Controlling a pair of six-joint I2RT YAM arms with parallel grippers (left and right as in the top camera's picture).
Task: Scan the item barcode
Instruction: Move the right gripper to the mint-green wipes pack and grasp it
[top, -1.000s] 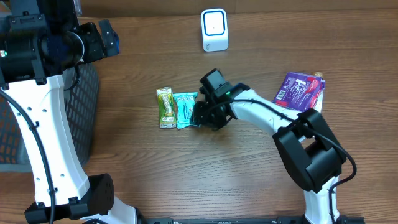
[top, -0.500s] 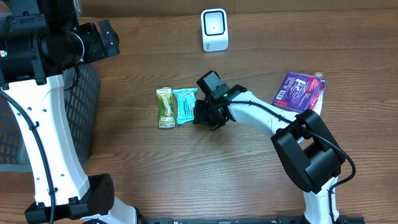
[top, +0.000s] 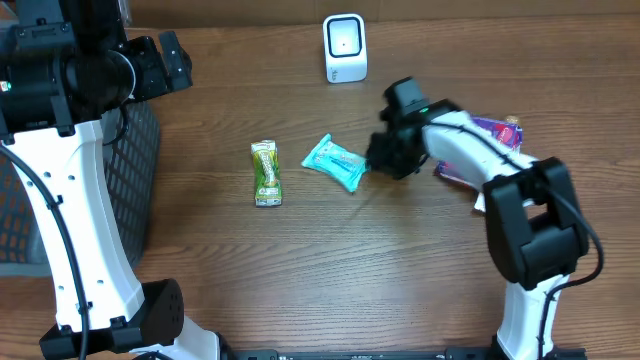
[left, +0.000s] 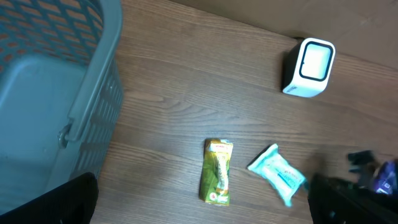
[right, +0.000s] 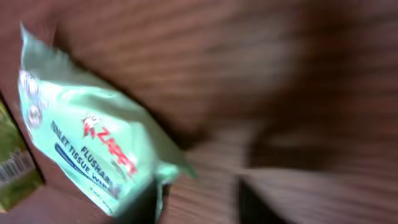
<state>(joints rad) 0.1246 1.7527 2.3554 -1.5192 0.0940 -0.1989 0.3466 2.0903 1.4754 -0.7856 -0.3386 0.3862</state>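
Observation:
My right gripper should open and move over the pack's near end (top: 358, 173) before it closes, because the teal wipes pack (top: 335, 162) is mostly outside its fingers.
A teal wipes pack (top: 335, 163) lies slanted on the wooden table, to the right of a green snack pack (top: 266, 172). My right gripper (top: 378, 158) hovers low at the teal pack's right end. In the right wrist view the teal pack (right: 87, 137) fills the left side, its corner beside my left finger. The right gripper (right: 196, 199) is open, with bare wood between its fingers. The white barcode scanner (top: 345, 47) stands at the back. My left gripper (top: 170, 60) is raised at the far left and open wide (left: 202, 199), holding nothing.
A grey mesh basket (top: 135, 180) stands at the left edge, under the left arm. A purple packet (top: 495, 135) lies at the right, partly behind the right arm. The left wrist view shows the scanner (left: 309, 67), the green pack (left: 217, 171) and the teal pack (left: 278, 174).
My right gripper closed on the teal pack, dragged it right away from the green pack, turned it slantwise, then opened. The left arm has not moved.

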